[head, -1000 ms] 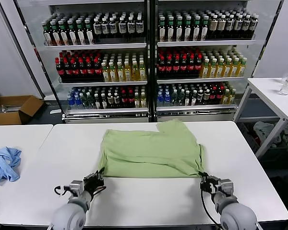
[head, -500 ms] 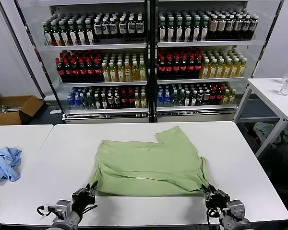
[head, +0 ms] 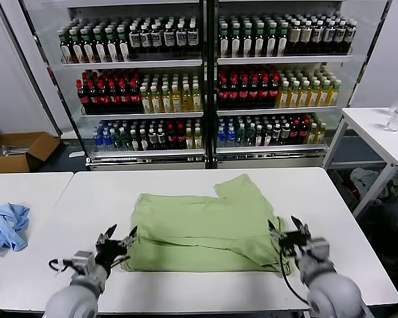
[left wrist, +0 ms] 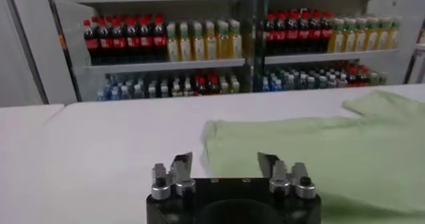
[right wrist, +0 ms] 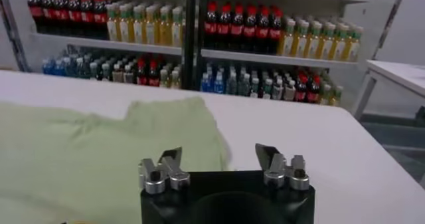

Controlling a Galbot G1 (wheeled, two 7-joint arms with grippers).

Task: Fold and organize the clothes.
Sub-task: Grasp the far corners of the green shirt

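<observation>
The limp sleeve (head: 242,189) sticks out past the shirt's far edge (head: 180,196), so it will come along and bunch up when I fold that edge toward me.
The light green shirt (head: 209,225) lies folded flat on the white table (head: 73,205), one sleeve sticking out toward the far right. Its collar, buttons and graphic are hidden. My left gripper (head: 121,238) is open and empty at the shirt's near left corner. My right gripper (head: 288,230) is open and empty at the near right corner. The left wrist view shows the open left gripper (left wrist: 226,162) before the shirt's left edge (left wrist: 319,159). The right wrist view shows the open right gripper (right wrist: 219,155) at the shirt's right edge (right wrist: 93,152).
A light blue garment (head: 5,225) lies on the adjoining table at the left. A drinks fridge (head: 205,79) full of bottles stands behind the table. A second white table (head: 385,132) with a bottle is at the far right. A cardboard box (head: 16,151) sits on the floor.
Both grippers pulled the shirt's near edge toward me, then let go and opened. They now sit raised at the near corners, and the shirt lies lower on the table.
</observation>
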